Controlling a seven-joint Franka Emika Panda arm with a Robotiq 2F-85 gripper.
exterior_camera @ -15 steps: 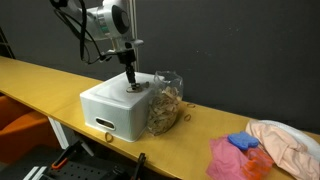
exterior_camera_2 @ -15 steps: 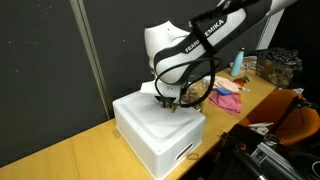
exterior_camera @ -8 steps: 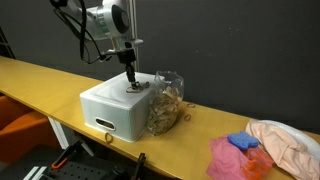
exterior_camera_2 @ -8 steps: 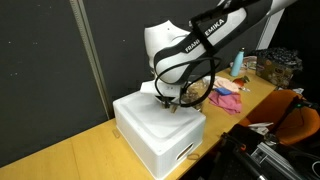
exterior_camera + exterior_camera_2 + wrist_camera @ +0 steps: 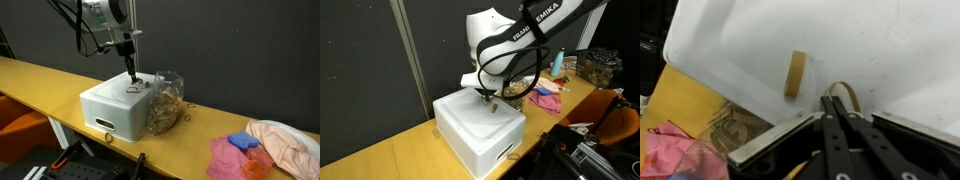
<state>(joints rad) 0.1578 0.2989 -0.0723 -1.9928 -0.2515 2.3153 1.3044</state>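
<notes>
The tan rubber band's loop (image 5: 847,91) is in the gripper's shut fingers and the clear bag is open, so the robot's gripper should keep going over the bag's opening (image 5: 169,78) and let go there.
A white box (image 5: 108,108) (image 5: 470,132) stands on the yellow table (image 5: 40,80). My gripper (image 5: 130,73) (image 5: 487,95) hangs just above the box's top, fingers pointing down. In the wrist view the gripper (image 5: 836,100) is shut, and the loop of a tan rubber band (image 5: 846,90) sticks out from its tips. A second rubber band (image 5: 795,73) (image 5: 133,90) lies loose on the lid (image 5: 740,40) close by. A clear bag of rubber bands (image 5: 165,100) (image 5: 735,125) leans against the box's side.
Pink (image 5: 232,158), blue (image 5: 243,142) and peach (image 5: 285,140) cloths lie farther along the table. The box has a small handle (image 5: 105,124) on its front. A black curtain closes the back. The table's front edge runs near the box.
The gripper went from partly open to shut on top of the box, then rose a little above the lid.
</notes>
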